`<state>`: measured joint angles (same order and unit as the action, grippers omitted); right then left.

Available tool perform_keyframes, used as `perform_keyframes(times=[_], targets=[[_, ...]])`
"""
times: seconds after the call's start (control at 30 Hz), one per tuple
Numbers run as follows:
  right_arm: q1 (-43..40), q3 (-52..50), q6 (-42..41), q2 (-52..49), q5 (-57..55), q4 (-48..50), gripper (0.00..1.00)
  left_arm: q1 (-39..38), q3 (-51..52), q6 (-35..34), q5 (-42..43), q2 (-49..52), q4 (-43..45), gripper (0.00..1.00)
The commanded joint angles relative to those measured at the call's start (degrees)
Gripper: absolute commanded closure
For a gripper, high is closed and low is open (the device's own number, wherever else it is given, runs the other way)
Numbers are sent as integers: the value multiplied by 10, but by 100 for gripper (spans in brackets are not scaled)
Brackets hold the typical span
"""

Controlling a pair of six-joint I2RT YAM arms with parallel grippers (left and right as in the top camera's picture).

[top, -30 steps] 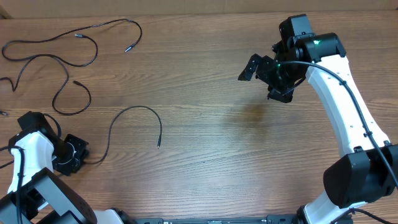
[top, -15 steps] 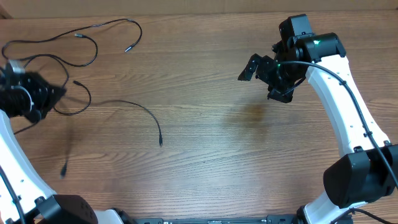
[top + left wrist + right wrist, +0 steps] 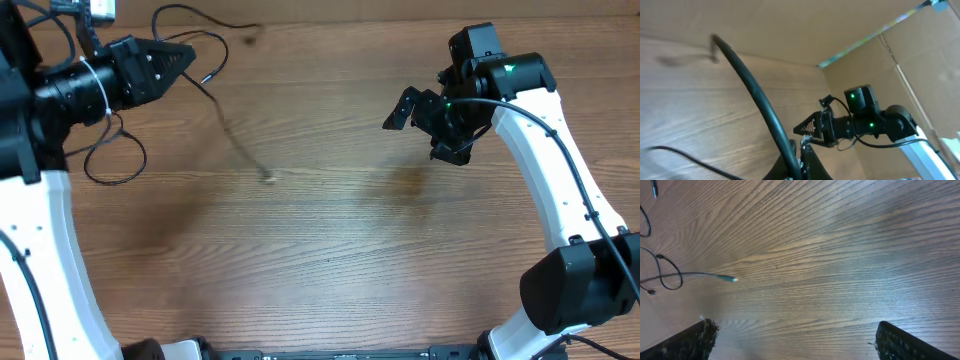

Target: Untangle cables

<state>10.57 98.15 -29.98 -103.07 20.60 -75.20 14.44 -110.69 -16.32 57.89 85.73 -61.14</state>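
Observation:
The robot's left gripper is holding the black cable over the looped cables (image 3: 128,180), so it should bring the black cable back toward the clear wood (image 3: 208,152) and put it down beside the looped ones.
Raised over the table's far left corner, my left gripper (image 3: 188,53) is shut on a thin black cable (image 3: 240,145). That cable trails down to the right, blurred, and ends in a small plug (image 3: 268,177) near the wood. In the left wrist view the same cable (image 3: 755,95) rises from between the closed jaws of my left gripper (image 3: 801,148). More cables lie looped at the far left (image 3: 141,165). Over the right half, my right gripper (image 3: 425,130) hangs open, and its wrist view shows mostly wood around the right gripper (image 3: 795,340).
A cardboard wall (image 3: 920,65) stands beyond the table's far edge. The right arm (image 3: 560,190) reaches in from the near right corner. In the right wrist view, cable loops (image 3: 662,277) lie at the left edge, with a blurred plug end (image 3: 733,279) beside them.
My left arm swung from the near left corner up to the far left, carrying a cable. Its free end moved a little toward the far edge. The right arm stayed still.

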Motion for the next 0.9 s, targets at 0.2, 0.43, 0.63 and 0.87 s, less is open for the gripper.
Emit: perform_keyframes(times=[0.2,0.43,0.63,0.87], targets=[[0,9,3,7,-2,1,0,-7,-27,-5,-43,-73,-111,96],[0,9,3,7,-2,1,0,-59,-27,-87,-115,-73,-158,96],[0,9,3,7,-2,1,0,-90,-27,-213,-362,-73,-208,96],[0,9,3,7,-2,1,0,-90,-26,-261,-428,-71,-217,96]])
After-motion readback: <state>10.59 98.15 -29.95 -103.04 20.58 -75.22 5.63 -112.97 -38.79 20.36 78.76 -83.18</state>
